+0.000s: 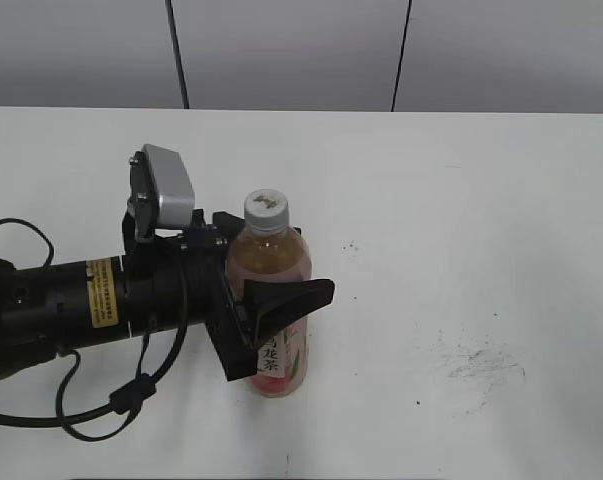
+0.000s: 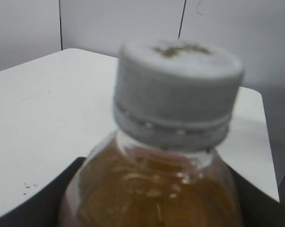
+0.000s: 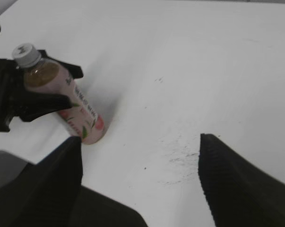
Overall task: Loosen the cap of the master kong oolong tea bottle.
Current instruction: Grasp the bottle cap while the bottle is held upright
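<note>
Next, I bring my right gripper down from above to twist the cap while my left gripper stays shut, since it is clamping the bottle's body below its cap.
The master kong oolong tea bottle stands upright on the white table, with amber tea and a pink label. Its light-grey cap sits on the neck, with a dark mark on top. My left gripper is shut on the bottle's body below the shoulder, one jaw on each side. The left wrist view shows the cap close up and the bottle's shoulder between the black jaws. My right gripper is open and empty above the table, away from the bottle and its cap.
The white table runs back to a grey panelled wall. Dark scuff marks lie on the table at the right. The left arm's black body and cables lie across the left side.
</note>
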